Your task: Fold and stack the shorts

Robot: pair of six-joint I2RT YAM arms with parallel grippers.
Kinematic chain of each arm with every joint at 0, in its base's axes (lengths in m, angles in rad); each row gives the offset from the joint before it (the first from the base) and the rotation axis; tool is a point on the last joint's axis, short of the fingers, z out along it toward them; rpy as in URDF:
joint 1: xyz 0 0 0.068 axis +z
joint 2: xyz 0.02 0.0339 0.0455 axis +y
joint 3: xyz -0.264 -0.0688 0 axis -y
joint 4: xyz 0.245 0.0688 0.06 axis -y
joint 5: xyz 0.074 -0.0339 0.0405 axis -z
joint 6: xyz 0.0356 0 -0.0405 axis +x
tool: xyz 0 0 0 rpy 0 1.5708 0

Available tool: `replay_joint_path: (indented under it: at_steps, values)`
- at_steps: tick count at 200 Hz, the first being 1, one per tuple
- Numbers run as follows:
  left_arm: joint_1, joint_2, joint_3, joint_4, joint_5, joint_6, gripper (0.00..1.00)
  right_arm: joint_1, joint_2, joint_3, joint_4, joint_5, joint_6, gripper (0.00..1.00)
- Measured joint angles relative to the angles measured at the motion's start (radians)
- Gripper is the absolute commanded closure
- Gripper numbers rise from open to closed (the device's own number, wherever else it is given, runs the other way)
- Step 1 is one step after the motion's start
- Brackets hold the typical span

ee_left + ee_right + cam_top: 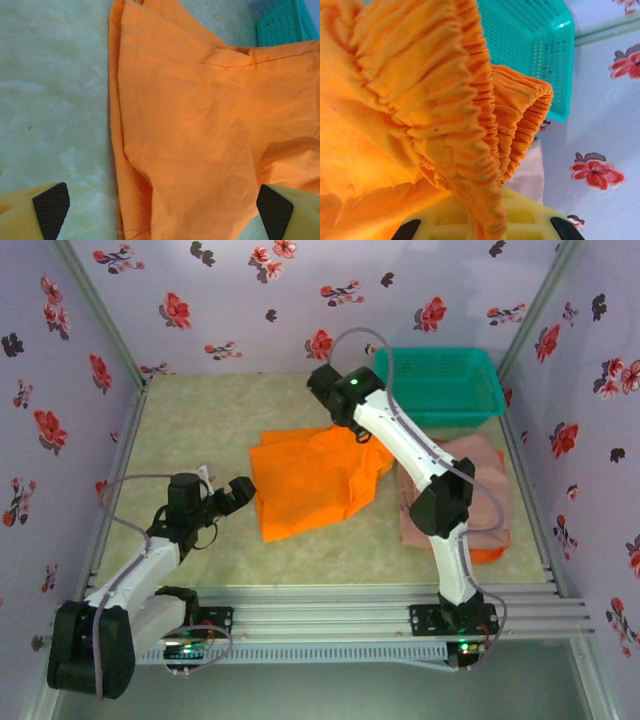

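Observation:
The robot's right gripper has the orange shorts' waistband (381, 453) in its fingers and the leg hems lie flat, so it should keep going toward the hems (258, 458) and let go just inside them.
One pair of bright orange shorts (315, 480) lies spread in the middle of the table. My right gripper (362, 432) is shut on its gathered elastic waistband (445, 100) at the far right corner, and the band runs down between the yellow jaws (485, 230). My left gripper (240, 492) hangs open just left of the shorts' left edge. In the left wrist view its black pads (50, 210) stand wide apart, the left one over bare tabletop. Pink-beige shorts (485, 490) lie folded at the right, on top of another orange pair (488, 555).
A teal mesh basket (440, 380) stands at the back right, close behind the right gripper, and shows as a teal basket (530, 40) in the right wrist view. Flowered walls enclose the table on three sides. Bare marbled tabletop (190, 430) lies to the left.

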Motion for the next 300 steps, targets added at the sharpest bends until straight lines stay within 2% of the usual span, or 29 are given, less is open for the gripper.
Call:
replay_joint_path:
  at_steps: [54, 114, 155, 177, 200, 209, 244, 256, 269, 300]
  values:
    - [-0.002, 0.010, -0.032, 0.035, 0.003, -0.007, 0.01, 0.136, 0.163, 0.200, -0.042, -0.016, 0.013, 1.00]
    - [-0.004, 0.012, -0.077, 0.056, 0.003, -0.019, 0.01, 0.235, 0.196, 0.218, 0.040, -0.155, 0.031, 1.00]
    - [-0.004, 0.012, -0.085, 0.080, 0.002, -0.033, 0.01, 0.261, 0.241, 0.232, 0.134, -0.266, 0.067, 0.93]
    - [-0.003, 0.000, -0.104, 0.079, -0.008, -0.044, 0.01, 0.261, 0.279, 0.232, 0.187, -0.356, 0.107, 0.84]
    - [-0.004, -0.065, -0.118, 0.078, -0.031, -0.070, 0.01, 0.258, 0.318, 0.232, 0.256, -0.494, 0.153, 0.57]
    - [-0.004, -0.114, -0.125, 0.078, -0.046, -0.085, 0.01, 0.257, 0.328, 0.232, 0.284, -0.562, 0.169, 0.47]
    - [-0.005, -0.351, -0.127, 0.031, -0.112, -0.117, 0.01, 0.228, 0.306, 0.216, 0.431, -0.908, 0.269, 0.29]
    - [-0.005, -0.414, -0.118, 0.002, -0.130, -0.121, 0.01, 0.204, 0.254, 0.142, 0.525, -1.030, 0.315, 0.18]
    - [-0.005, -0.435, -0.093, -0.017, -0.141, -0.123, 0.01, 0.172, 0.157, 0.003, 0.638, -1.115, 0.364, 0.02]
    - [-0.005, -0.341, -0.013, 0.023, -0.101, -0.166, 0.01, 0.096, -0.132, -0.325, 0.846, -1.155, 0.430, 0.01]
